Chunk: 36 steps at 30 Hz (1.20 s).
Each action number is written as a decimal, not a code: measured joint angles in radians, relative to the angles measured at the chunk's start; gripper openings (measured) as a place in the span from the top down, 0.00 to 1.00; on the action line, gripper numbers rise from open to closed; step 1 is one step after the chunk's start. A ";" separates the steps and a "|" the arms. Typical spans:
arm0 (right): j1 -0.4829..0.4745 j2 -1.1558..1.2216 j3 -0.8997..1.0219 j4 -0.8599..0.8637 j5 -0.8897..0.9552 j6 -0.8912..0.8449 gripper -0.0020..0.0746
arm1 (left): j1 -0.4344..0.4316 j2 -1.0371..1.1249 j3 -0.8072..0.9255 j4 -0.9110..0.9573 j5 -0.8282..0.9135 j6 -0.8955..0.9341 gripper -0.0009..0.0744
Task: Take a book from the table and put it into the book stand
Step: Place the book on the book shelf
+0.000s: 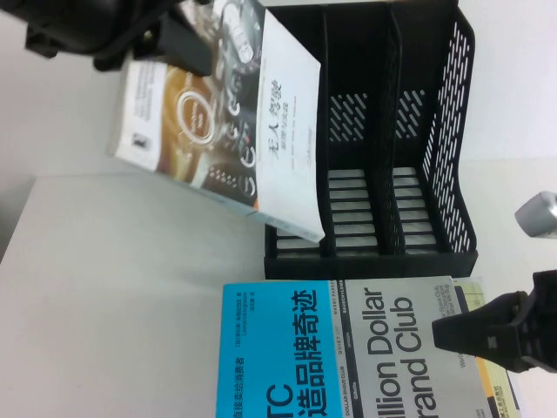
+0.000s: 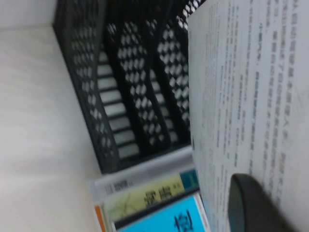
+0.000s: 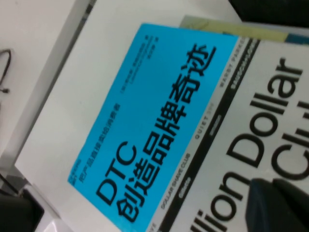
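I should carry on moving the white book [image 1: 285, 193], which hangs edge-down beside the stand's open outer compartment [image 1: 292, 242], in with my left gripper until it stands inside. Then I should let go of it.
My left gripper [image 1: 184, 42] is shut on the book [image 1: 228, 122], white cover with black Chinese title and a dark dashboard half. It holds the book in the air, tilted, with its lower corner at the front of the black book stand's [image 1: 439, 131] left compartment. In the left wrist view one finger [image 2: 251, 203] presses on the book's white printed face [image 2: 251, 87], and the stand [image 2: 130, 87] lies beyond. My right gripper [image 1: 457, 333] is shut and empty, just over the cyan-and-grey "Billion Dollar Brand Club" book [image 1: 339, 348]; its fingers [image 3: 275, 203] show over that cover [image 3: 169, 121].
The white table [image 1: 113, 296] spreads to the left of the cyan-and-grey book. A yellow-green book [image 1: 489, 366] lies under that book, also in the left wrist view [image 2: 140, 200]. The stand's middle and right compartments hold nothing.
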<state>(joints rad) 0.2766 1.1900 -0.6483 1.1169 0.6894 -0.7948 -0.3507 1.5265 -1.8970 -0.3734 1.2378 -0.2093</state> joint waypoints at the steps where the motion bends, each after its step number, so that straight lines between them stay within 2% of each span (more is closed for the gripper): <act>1: 0.000 0.000 0.000 -0.010 0.006 0.005 0.98 | -0.024 0.026 -0.044 0.039 0.010 -0.035 0.85; 7: 0.000 -0.007 0.000 -0.057 0.039 0.040 0.98 | -0.128 0.202 -0.233 0.243 0.029 -0.179 0.85; 15: 0.000 -0.019 0.000 -0.109 0.091 0.065 0.98 | -0.134 0.397 -0.387 0.336 0.029 -0.219 0.85; 19: 0.000 -0.019 0.000 -0.128 0.104 0.067 0.98 | -0.134 0.431 -0.406 0.393 0.029 -0.221 0.85; 27: 0.000 -0.019 0.000 -0.132 0.108 0.084 0.98 | -0.134 0.450 -0.415 0.393 0.029 -0.213 0.85; 36: 0.000 -0.019 0.000 -0.136 0.116 0.084 0.98 | -0.134 0.567 -0.416 0.410 0.029 -0.169 0.85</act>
<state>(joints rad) 0.2766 1.1711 -0.6483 0.9806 0.8057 -0.7112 -0.4847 2.0931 -2.3132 0.0370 1.2670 -0.3784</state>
